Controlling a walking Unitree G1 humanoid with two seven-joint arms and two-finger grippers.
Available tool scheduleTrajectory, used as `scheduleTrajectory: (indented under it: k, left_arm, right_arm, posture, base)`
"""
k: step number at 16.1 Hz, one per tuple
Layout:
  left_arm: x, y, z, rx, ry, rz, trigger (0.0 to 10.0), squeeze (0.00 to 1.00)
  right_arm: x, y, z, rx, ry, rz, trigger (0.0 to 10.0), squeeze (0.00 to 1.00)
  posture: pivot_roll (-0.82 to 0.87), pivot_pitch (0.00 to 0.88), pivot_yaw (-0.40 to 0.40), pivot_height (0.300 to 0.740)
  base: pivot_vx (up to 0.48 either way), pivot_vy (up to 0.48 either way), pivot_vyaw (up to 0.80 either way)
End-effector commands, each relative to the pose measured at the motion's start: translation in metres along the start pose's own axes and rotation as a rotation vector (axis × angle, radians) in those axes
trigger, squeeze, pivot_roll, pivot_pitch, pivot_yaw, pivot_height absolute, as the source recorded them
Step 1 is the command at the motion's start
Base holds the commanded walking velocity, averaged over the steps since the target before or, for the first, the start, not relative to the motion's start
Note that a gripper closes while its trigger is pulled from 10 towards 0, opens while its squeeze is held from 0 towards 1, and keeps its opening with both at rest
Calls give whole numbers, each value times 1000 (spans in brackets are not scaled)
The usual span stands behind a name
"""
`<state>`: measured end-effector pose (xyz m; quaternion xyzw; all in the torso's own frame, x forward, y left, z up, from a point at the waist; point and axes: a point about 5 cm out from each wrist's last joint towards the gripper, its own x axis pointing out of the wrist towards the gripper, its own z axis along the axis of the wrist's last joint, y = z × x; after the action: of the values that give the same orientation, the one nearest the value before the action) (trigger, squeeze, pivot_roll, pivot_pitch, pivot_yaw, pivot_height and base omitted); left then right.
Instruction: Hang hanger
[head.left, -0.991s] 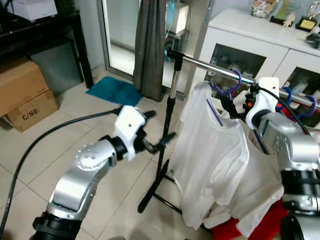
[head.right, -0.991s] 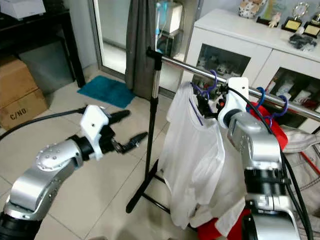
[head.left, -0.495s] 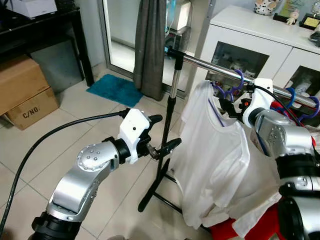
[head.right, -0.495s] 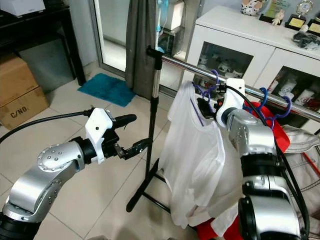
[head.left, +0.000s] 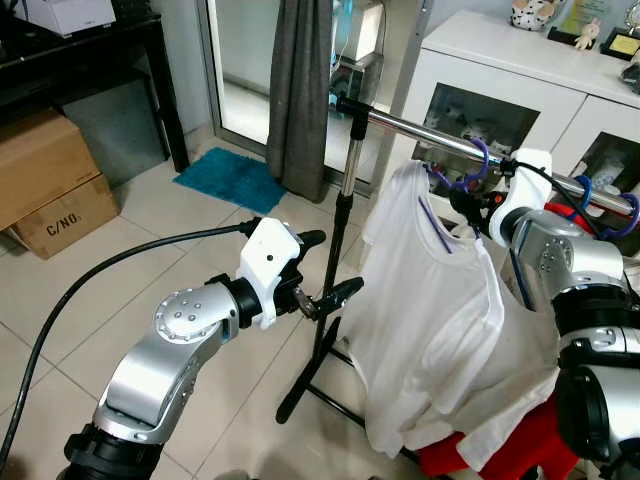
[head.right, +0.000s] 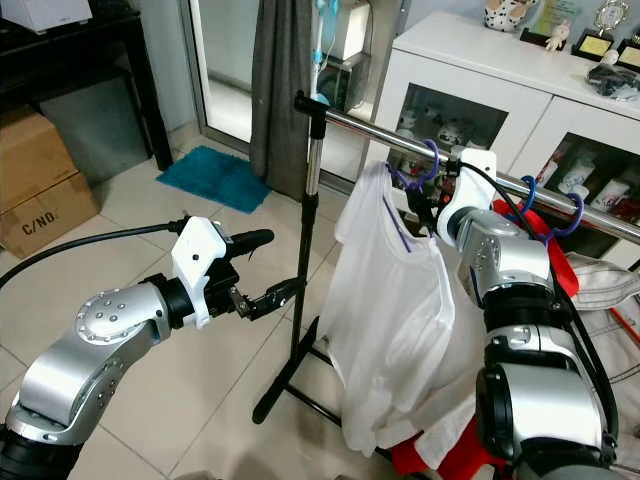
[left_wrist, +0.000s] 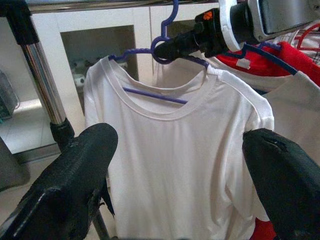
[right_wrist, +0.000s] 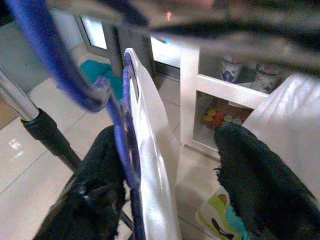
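Observation:
I expect the white T-shirt (head.left: 425, 310) to come along, hanging limp, when I lift the purple hanger off the bar, because the T-shirt's shoulder (head.left: 404, 178) drapes over the hanger's arm.
A purple hanger (head.left: 447, 183) carrying a white T-shirt (head.left: 430, 310) hangs with its hook (head.left: 476, 158) looped over the chrome rail (head.left: 410, 131) of a clothes stand. My right gripper (head.left: 468, 207) is at the hanger's neck just under the rail. Its fingers (right_wrist: 102, 192) stand wide apart, and the purple wire (right_wrist: 126, 130) runs close beside one of them. My left gripper (head.left: 333, 263) is open and holds nothing. It hovers left of the stand's upright pole (head.left: 342, 225) and faces the shirt (left_wrist: 175, 150).
More blue hangers (head.left: 603, 205) and clothes sit further right on the rail, with red cloth (head.left: 515, 452) below. A white cabinet (head.left: 500, 75) stands behind. A grey curtain (head.left: 303, 90), teal mat (head.left: 228, 180), cardboard box (head.left: 45, 185) and black cable (head.left: 90, 275) lie left.
My right wrist has risen and shifted a little right, closer to the rail. My left gripper moved slightly toward the stand pole, then held still.

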<state>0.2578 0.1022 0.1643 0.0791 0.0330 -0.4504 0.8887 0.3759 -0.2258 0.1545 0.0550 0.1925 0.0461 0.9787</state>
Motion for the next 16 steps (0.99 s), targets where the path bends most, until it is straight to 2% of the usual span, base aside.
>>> scheduleTrajectory:
  k: [1,8,11,12,16]
  left_arm:
    - [2,-4,2,5,-1,-23,10000,0]
    - [1,-3,2,15,7,-21,10000,0]
    - [0,-3,2,17,10,-19,10000,0]
    - [0,-3,2,14,9,-15,10000,0]
    - [1,-1,1,2,12,10,10000,0]
  right_arm:
    - [0,-2,5,-5,-12,-7,3216,0]
    - [2,0,7,-23,-15,15,2784,0]
    - [0,1,7,-37,-14,43,1922,0]
    - [-1,2,6,-37,-13,53,0,0]
    - [-3,1,4,-30,-10,58,0,0]
  posture:
    - [23,0,-93,740]
    - [26,0,-94,740]
    - [26,0,-94,740]
    - [26,0,-93,740]
    - [24,0,-90,740]
  base:
    - [0,0,0]
    - [0,0,0]
    - [0,0,0]
    - [0,0,0]
    - [0,0,0]
